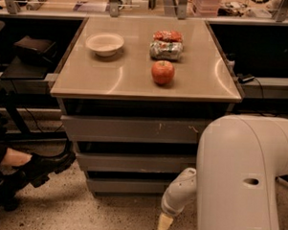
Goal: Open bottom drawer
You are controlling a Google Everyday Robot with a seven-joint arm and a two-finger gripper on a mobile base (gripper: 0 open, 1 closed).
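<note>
My gripper's fingers point down at the floor before the bottom drawer (147,211), so I should back away, lower my arm and turn them toward the bottom drawer's front (136,186).
Three grey handleless drawer fronts stack under the tan tabletop (112,79). The bottom drawer (126,185) is the narrowest and lowest front, just above the floor, and looks closed. Above it sit the mid-sized front (132,162) and the widest front (134,129) with pale scratches. My gripper (164,225) hangs low near the floor, in front of and slightly right of the bottom drawer, a short gap away from it. The large white arm housing (242,178) hides the drawers' right ends.
On the tabletop sit a white bowl (105,43), a red apple (162,72) and a chip bag (166,46). A person's black shoe (41,165) rests on the speckled floor at left. Dark shelving and cables flank the cabinet on both sides.
</note>
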